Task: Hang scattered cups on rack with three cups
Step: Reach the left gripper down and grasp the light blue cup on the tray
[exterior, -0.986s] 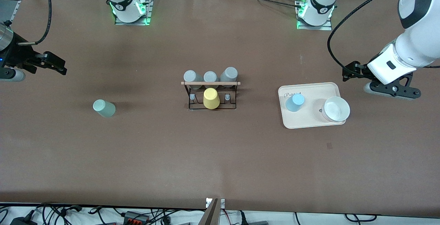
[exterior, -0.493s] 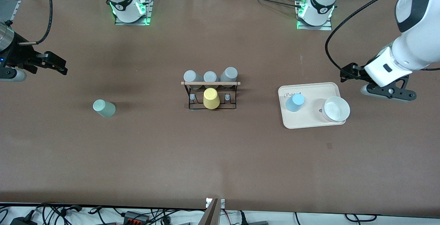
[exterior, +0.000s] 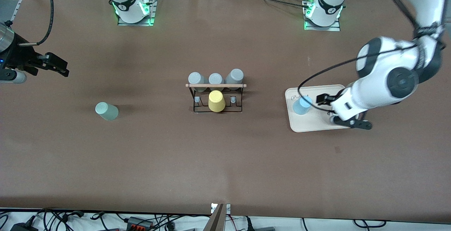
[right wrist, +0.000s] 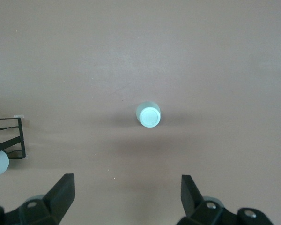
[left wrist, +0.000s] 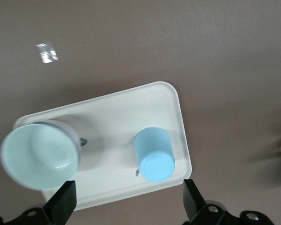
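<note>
A clear gap [left wrist: 107, 152] lies between the light blue cup and the white bowl, so I carry on lowering my left gripper and close it around the cup's sides [exterior: 302, 105].
The light blue cup [exterior: 302, 105] stands upside down on a cream tray [exterior: 310, 124]; it also shows in the left wrist view [left wrist: 153, 154]. My left gripper [exterior: 324, 99] is open and empty over the tray, above the blue cup [left wrist: 127, 199]. The mint-green cup [exterior: 106, 111] stands upside down on the table toward the right arm's end; it also shows in the right wrist view [right wrist: 149, 115]. My right gripper [exterior: 54, 65] is open and empty, high over the table at that end [right wrist: 126, 192]. The black wire rack [exterior: 215, 98] with its wooden rod [exterior: 215, 85] stands mid-table.
A yellow cup [exterior: 216, 101] and three grey cups [exterior: 215, 78] hang on the rack. A white bowl [left wrist: 40, 154] sits on the tray [left wrist: 112, 117] beside the blue cup; the left arm hides it in the front view.
My left arm has swung from beside the tray to over it, so its gripper now hangs above the blue cup and hides the bowl. The right arm has not moved.
</note>
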{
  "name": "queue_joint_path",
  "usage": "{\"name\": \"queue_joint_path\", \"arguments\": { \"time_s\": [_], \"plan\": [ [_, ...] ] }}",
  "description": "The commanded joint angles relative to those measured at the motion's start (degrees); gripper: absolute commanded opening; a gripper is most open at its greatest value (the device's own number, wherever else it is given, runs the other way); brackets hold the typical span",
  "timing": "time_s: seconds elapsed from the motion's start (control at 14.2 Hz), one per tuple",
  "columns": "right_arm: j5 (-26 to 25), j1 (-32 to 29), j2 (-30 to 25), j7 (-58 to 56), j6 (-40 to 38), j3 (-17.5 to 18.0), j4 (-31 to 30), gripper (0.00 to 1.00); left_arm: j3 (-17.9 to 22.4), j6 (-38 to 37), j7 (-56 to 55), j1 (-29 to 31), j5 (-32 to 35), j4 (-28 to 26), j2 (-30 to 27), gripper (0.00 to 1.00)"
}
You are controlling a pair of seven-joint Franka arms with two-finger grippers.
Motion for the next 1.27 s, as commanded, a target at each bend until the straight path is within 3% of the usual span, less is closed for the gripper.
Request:
{"name": "queue_joint_path", "arguments": {
  "time_s": [0.0,0.28,1.2],
  "plan": [
    [0.0,0.1,0.1,-0.3,-1.3,0.1,1.0,1.0,-0.5,9.0,-1.2,-0.2,-0.4,-8.3,-0.4,1.0],
    [0.0,0.1,0.0,-0.3,-1.3,0.1,1.0,1.0,-0.6,13.5,-1.3,-1.8,-0.4,-12.4,1.4,1.0],
    [0.1,-0.3,0.2,-0.3,-1.5,0.0,0.6,1.0,-0.4,15.0,-4.0,-2.4,0.2,-13.2,5.5,0.98]
  ]
}}
